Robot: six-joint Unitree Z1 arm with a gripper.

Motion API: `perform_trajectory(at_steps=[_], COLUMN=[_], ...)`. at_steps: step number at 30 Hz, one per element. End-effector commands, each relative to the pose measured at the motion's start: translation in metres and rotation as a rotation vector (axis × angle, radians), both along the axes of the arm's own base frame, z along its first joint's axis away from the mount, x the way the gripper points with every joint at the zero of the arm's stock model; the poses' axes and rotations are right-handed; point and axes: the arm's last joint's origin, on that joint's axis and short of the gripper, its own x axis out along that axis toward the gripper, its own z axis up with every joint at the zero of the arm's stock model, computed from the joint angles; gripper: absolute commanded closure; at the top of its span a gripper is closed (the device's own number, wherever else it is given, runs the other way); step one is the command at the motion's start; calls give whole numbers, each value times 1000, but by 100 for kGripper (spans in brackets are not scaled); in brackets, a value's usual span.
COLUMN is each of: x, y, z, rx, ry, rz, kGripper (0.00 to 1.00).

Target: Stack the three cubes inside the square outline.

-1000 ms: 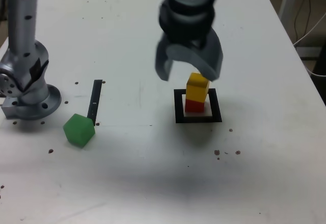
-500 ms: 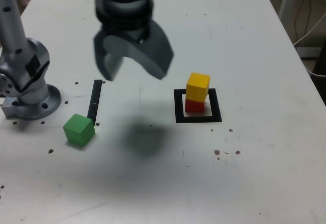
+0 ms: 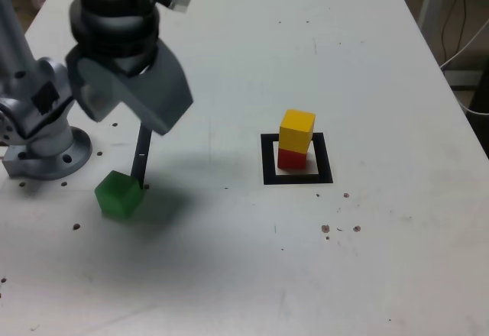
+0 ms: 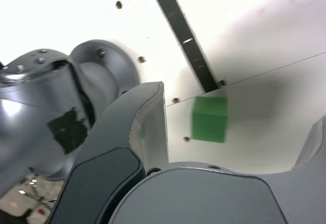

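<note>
My gripper's open fingers are facing the green cube's sides (image 4: 209, 119), so I should go on moving down until both fingers are on either side of it, then close.
The yellow cube (image 3: 296, 130) sits on top of the red cube (image 3: 291, 157), and this pair stands inside the black square outline (image 3: 297, 176) right of centre in the exterior view. Alone on the table at the exterior view's left lies the green cube (image 3: 118, 195) (image 4: 209, 119). My gripper (image 3: 130, 107) hangs open and empty in the air above and slightly behind the green cube. In the wrist view the cube shows between the two grey fingers (image 4: 144, 122), well below them.
A narrow black strip (image 3: 141, 153) (image 4: 183, 35) lies just behind the green cube. The arm's grey base (image 3: 42, 134) (image 4: 56, 107) stands at the exterior view's far left, close to the cube. Small dark specks dot the white table (image 3: 229, 275).
The open gripper has swung from above the yellow-on-red stack across to the exterior view's left, ending over the green cube. The cubes have not moved.
</note>
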Motion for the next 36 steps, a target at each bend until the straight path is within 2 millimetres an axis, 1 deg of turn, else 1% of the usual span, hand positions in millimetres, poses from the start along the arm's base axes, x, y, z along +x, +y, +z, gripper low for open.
perform_trajectory(at_steps=[1,9,18,22,28,36], x=[-4,-19,-34,-35,-30,-27], y=[-2,-9,-21,-25,-30,-32], z=[-2,-23,-46,-50,-54,-69], rx=[-1,7,-46,-60,-82,-59], ry=[2,8,-22,-35,-58,-47], rz=[-11,-34,27,54,67,85], kGripper=[1,1,1,1,2,9])
